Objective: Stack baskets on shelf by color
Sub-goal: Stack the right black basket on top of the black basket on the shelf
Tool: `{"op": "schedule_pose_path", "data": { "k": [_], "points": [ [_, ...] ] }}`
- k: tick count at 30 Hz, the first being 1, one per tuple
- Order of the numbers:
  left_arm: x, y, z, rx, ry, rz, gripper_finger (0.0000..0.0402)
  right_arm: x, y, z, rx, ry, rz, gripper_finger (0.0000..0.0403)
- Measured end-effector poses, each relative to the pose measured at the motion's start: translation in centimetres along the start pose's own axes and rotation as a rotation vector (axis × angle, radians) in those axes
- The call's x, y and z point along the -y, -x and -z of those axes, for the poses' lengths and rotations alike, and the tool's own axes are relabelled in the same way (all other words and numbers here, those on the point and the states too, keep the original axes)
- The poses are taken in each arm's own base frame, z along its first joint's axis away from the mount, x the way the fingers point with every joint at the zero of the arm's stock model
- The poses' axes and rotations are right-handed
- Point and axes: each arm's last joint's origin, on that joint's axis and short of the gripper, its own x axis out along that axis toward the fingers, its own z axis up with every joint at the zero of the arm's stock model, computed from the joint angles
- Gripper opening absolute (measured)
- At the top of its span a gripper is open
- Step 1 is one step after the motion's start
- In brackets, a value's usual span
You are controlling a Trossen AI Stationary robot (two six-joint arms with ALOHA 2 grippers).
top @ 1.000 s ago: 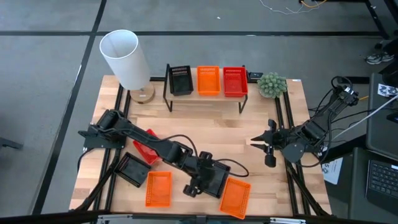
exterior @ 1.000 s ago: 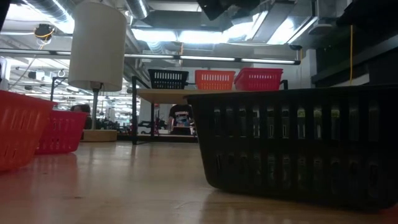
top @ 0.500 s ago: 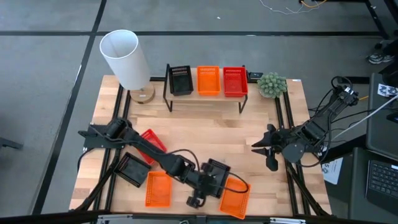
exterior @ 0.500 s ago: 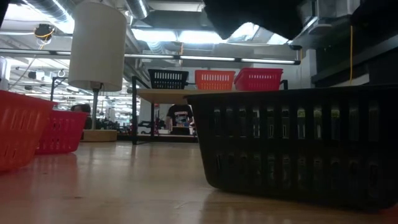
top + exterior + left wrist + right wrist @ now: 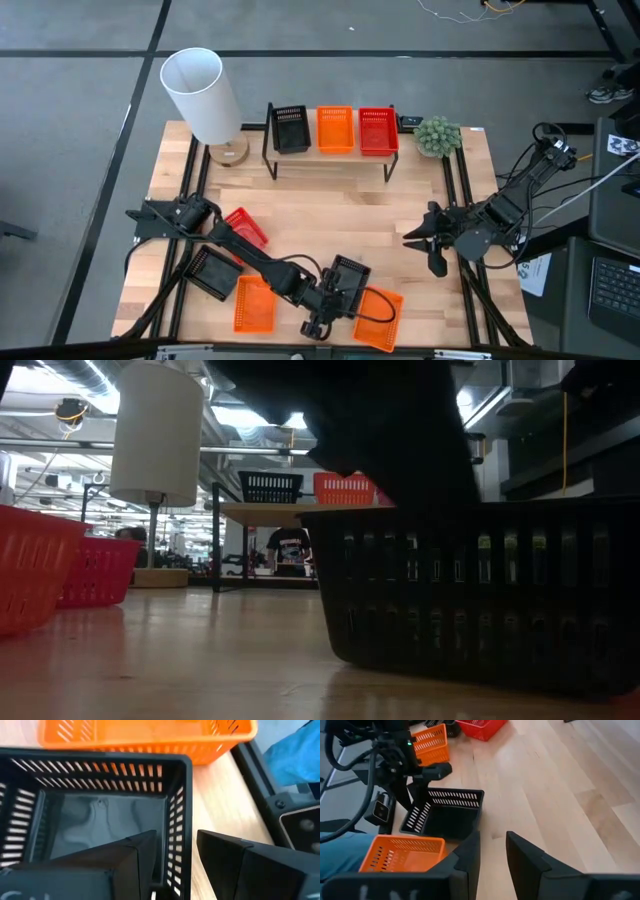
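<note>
The shelf's black basket (image 5: 291,130) is empty and gets wider toward its rim. The front black basket (image 5: 349,274) will fit down inside that one when I lower it.
The shelf (image 5: 330,157) at the far edge carries a black basket (image 5: 290,128), an orange basket (image 5: 335,128) and a red basket (image 5: 377,130). On the table lie a red basket (image 5: 243,228), a black basket (image 5: 213,272) and two orange baskets (image 5: 254,303) (image 5: 377,318). Another black basket (image 5: 347,280) rests flat on its base near the front edge. My left gripper (image 5: 177,845) is open and low over this basket (image 5: 100,820). One finger is inside and one outside its near-side wall (image 5: 182,805). My right gripper (image 5: 425,240) is open and empty at the right.
A white lamp (image 5: 205,95) stands at the far left and a small plant (image 5: 437,135) at the far right beside the shelf. Black rails (image 5: 455,200) run along the table's sides. Bare wood lies in the middle of the table (image 5: 340,210).
My left gripper has gone toward the table's near edge and come down onto the front black basket. In the low view the arm now drops behind the basket's rim. The red basket on the left shows more fully now. The baskets have kept still.
</note>
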Motion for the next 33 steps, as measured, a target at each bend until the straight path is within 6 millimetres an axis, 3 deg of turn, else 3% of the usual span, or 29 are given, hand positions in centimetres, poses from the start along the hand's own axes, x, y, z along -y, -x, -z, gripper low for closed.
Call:
{"op": "schedule_pose_path", "data": {
  "k": [8, 16, 19, 22, 24, 28, 33],
  "points": [
    [-0.3, 0.0, -0.1, 0.001, 0.000, -0.005, 0.0135, -0.1, 0.0, -0.1, 0.012, -0.061, -0.014, 0.0091],
    [-1.4, -1.8, 0.9, -0.041, 0.009, -0.036, 0.0131, -0.2, 0.0, -0.2, 0.014, -0.064, -0.016, 0.0091],
    [-1.5, -1.8, 0.8, -0.030, -0.039, -0.041, 0.0100, -0.2, 0.0, -0.2, 0.016, -0.080, -0.020, 0.0091],
    [-1.3, -1.6, 0.7, -0.029, -0.066, -0.036, 0.0030, -0.2, 0.0, -0.1, 0.003, -0.116, -0.032, 0.0091],
    [-1.3, -1.0, 0.5, -0.032, -0.055, -0.023, 0.0011, -0.3, 0.0, -0.1, -0.013, -0.119, -0.047, 0.0091],
    [-2.1, 2.9, -2.3, -0.032, -0.082, -0.007, 0.0002, -0.5, -0.1, 0.0, -0.042, -0.116, -0.069, 0.0091],
    [-5.2, 11.0, -7.1, -0.006, -0.083, -0.035, 0.0001, -0.6, -0.6, 0.5, -0.077, -0.091, -0.067, 0.0091]
  ]
}}
